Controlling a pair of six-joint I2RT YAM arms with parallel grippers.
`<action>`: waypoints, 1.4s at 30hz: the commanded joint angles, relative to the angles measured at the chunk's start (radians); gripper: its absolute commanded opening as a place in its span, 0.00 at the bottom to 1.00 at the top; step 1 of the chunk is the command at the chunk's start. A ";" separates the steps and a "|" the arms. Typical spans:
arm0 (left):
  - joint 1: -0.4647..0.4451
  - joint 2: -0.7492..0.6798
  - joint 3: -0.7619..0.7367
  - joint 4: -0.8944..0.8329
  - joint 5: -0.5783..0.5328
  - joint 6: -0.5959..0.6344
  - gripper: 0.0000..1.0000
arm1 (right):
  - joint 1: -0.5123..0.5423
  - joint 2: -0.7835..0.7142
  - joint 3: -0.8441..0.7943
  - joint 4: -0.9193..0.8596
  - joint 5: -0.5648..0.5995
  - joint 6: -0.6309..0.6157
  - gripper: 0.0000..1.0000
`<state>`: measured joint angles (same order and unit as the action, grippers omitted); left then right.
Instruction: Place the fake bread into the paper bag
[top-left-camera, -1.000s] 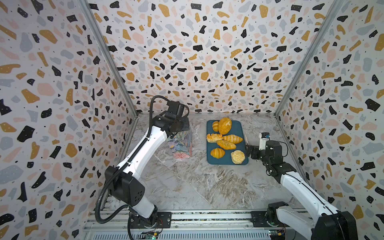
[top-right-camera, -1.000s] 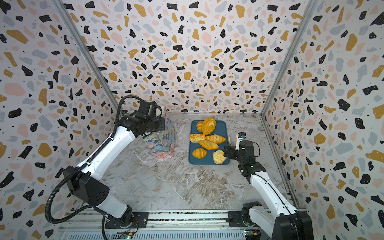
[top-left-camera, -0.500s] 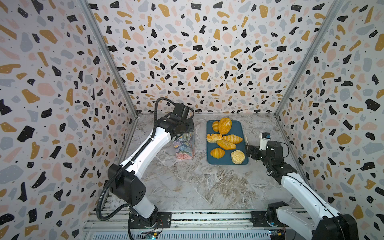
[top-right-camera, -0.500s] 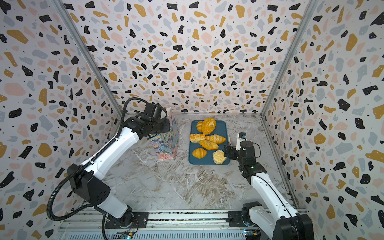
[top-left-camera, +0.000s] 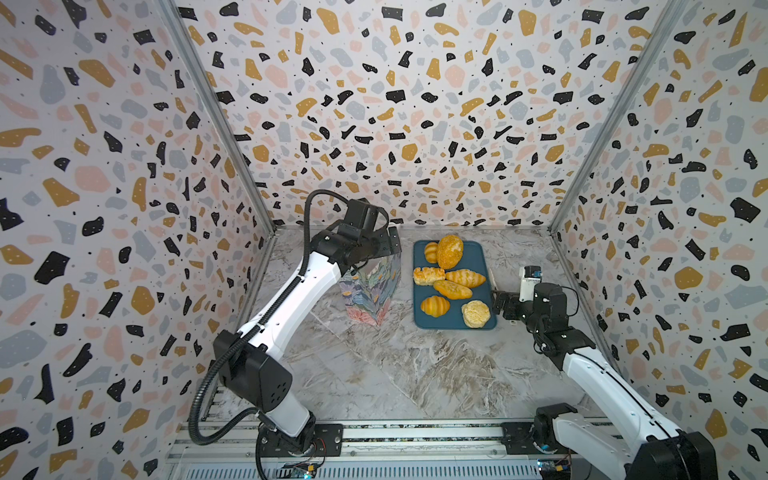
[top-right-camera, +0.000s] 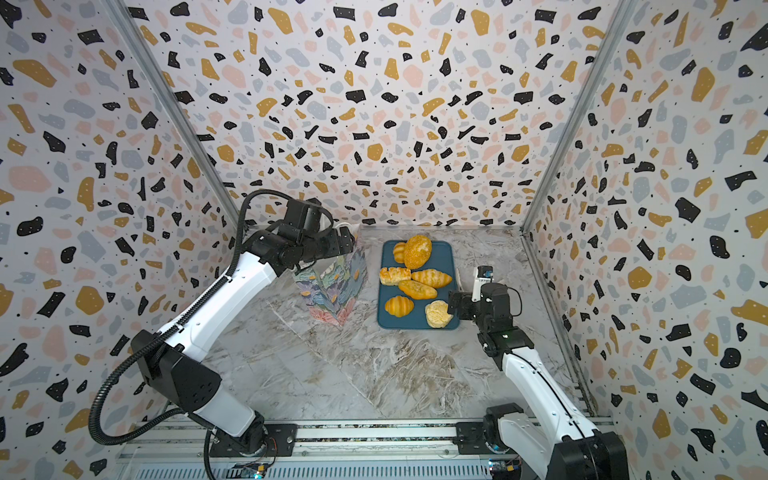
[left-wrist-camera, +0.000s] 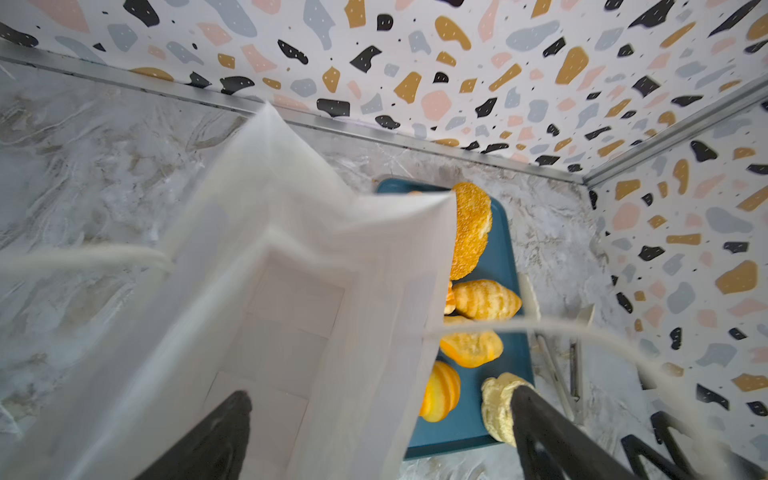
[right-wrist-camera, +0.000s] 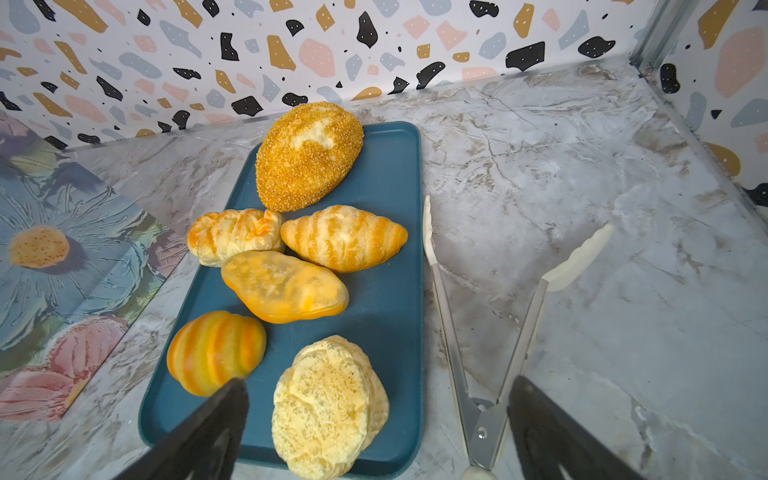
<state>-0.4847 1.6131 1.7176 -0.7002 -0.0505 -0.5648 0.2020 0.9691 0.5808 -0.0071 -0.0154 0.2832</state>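
Next, my left gripper backs off, takes the bag's cord handle (left-wrist-camera: 96, 255) and turns the bag straight, because the paper bag (top-right-camera: 333, 293) under this gripper stands crooked to the tray.
Several golden pieces of fake bread lie on a dark-blue tray (top-left-camera: 478, 257): a big crumbed loaf (top-left-camera: 449, 251), a ridged roll (top-left-camera: 434, 306) and a pale bun (top-left-camera: 476, 313) among them. The floral paper bag (top-left-camera: 370, 286) stands upright just left of the tray in both top views. My left gripper (top-left-camera: 386, 245) hovers open over the bag's mouth. In the left wrist view the gripper (left-wrist-camera: 381, 392) straddles the bag's white wall (left-wrist-camera: 291, 249) without pinching it. My right gripper (right-wrist-camera: 378, 384) is open, low at the tray's near right corner, over the metal tongs.
Metal tongs (right-wrist-camera: 486, 332) with cream tips lie open on the marble floor right of the tray, their hinge near one right finger. Terrazzo-patterned walls close in on three sides. The bag's cord handles (left-wrist-camera: 582, 332) hang loose in front of the left wrist camera.
My left gripper went from shut to open, letting go of the bag's rim. The left arm swung right with the bag, which now stands nearer the tray. The right arm stayed put.
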 joint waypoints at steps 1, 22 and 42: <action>-0.005 -0.023 0.058 0.010 -0.001 0.003 1.00 | -0.002 -0.023 -0.004 0.007 -0.004 0.002 0.99; 0.000 0.023 0.445 -0.128 -0.054 0.109 1.00 | -0.004 -0.023 0.013 -0.026 -0.010 0.017 0.99; 0.145 -0.082 0.085 -0.083 -0.008 0.325 1.00 | -0.004 0.000 0.087 -0.094 -0.014 0.017 0.99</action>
<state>-0.3500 1.5635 1.8271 -0.8448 -0.0746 -0.2817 0.2012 0.9699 0.6273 -0.0696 -0.0185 0.2913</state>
